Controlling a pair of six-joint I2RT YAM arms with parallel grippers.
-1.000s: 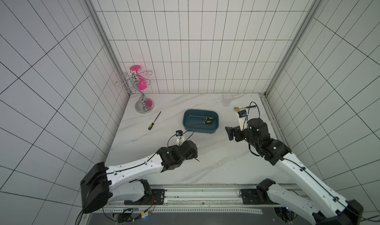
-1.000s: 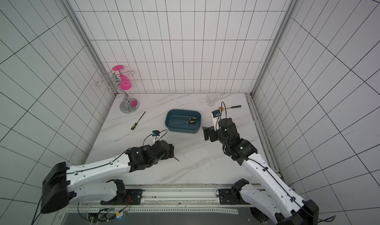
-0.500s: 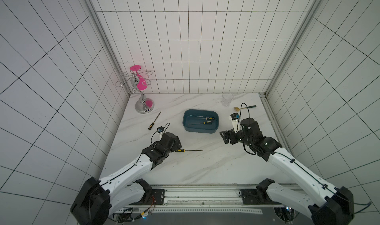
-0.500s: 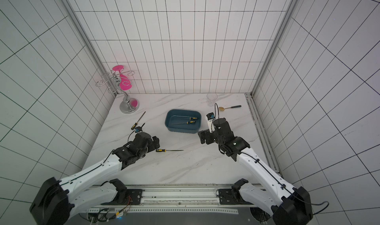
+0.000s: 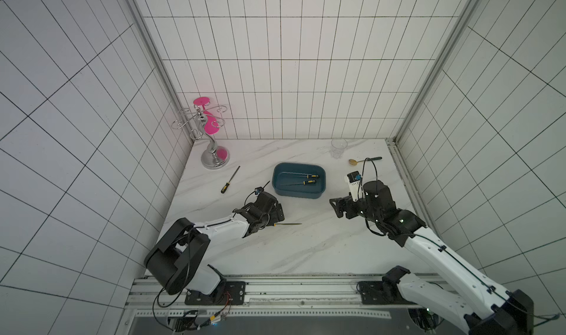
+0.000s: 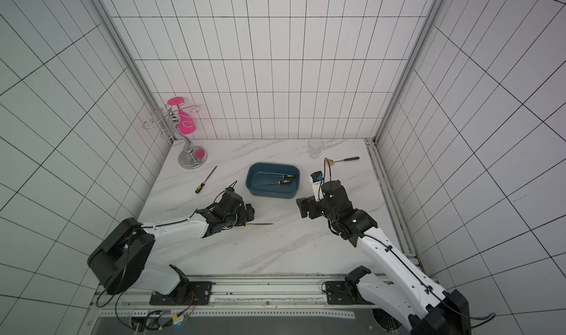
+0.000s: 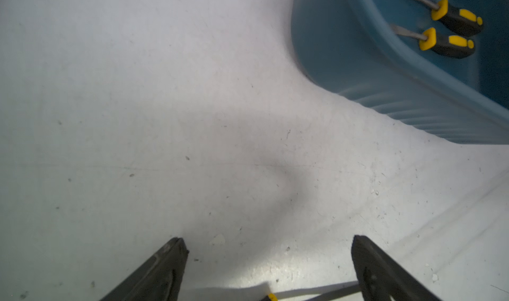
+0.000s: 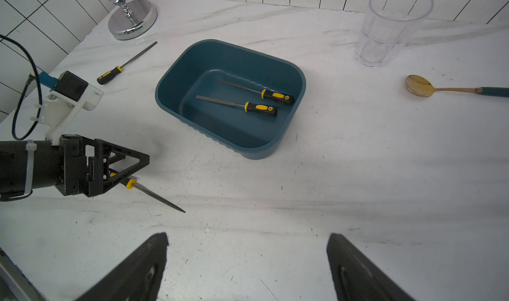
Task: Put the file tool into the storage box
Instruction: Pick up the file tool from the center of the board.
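Observation:
The file tool's handle is on my left gripper's side, so my left gripper needs to turn the handle toward my right gripper so that my right gripper can take it.
The dark teal storage box sits mid-table with two yellow-and-black-handled files lying inside. A third file tool lies flat on the marble in front of the box. My left gripper hovers open over its handle end, which lies between the spread fingers near their base. Another file lies at the far left. My right gripper is open and empty, right of the box.
A clear glass cup and a gold spoon are at the back right. A chrome stand with pink discs is in the back left corner. Tiled walls close three sides.
A second ago the file hung at my left gripper; it then lay on the table. The left gripper swung left and came back over its handle. The right gripper shifted slightly.

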